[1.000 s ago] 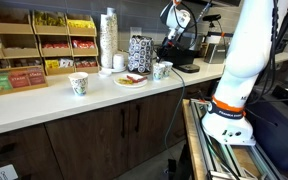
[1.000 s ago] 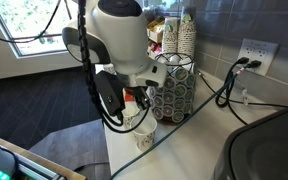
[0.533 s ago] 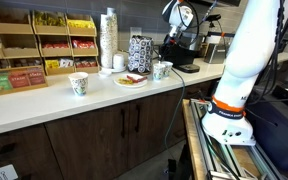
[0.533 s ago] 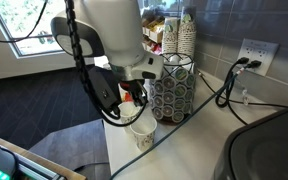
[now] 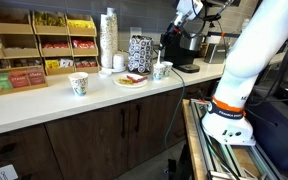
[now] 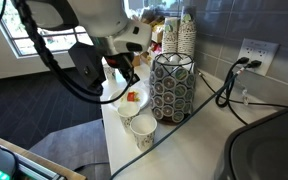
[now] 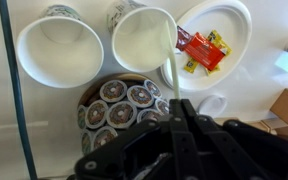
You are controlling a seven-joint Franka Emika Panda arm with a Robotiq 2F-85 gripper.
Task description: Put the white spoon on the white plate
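The white spoon sticks out over the paper cup (image 7: 142,40) next to the white plate. My gripper should turn and carry the spoon over the packets (image 7: 204,51) before lowering the spoon.
My gripper (image 7: 177,112) is shut on the handle of the white spoon (image 7: 169,68), which reaches from the fingertips across the rim of a white patterned paper cup (image 7: 142,38). The white plate (image 7: 234,22) lies just right of that cup and holds red and yellow packets. In both exterior views the gripper (image 6: 124,72) hangs well above the counter, over the cup (image 5: 162,70) and beside the plate (image 5: 131,81) (image 6: 134,98). The spoon is in sight in exterior view 1, reaching from the gripper down to the cup.
A second paper cup (image 7: 59,47) stands left of the first. A wire rack of coffee pods (image 7: 122,105) sits beside the gripper. A stack of cups (image 5: 108,40), wooden tea shelves (image 5: 34,45) and a coffee machine (image 5: 184,52) line the counter back.
The arm has risen away from the counter and swung upward, and the gripper is now higher above the cup and plate than a second ago.
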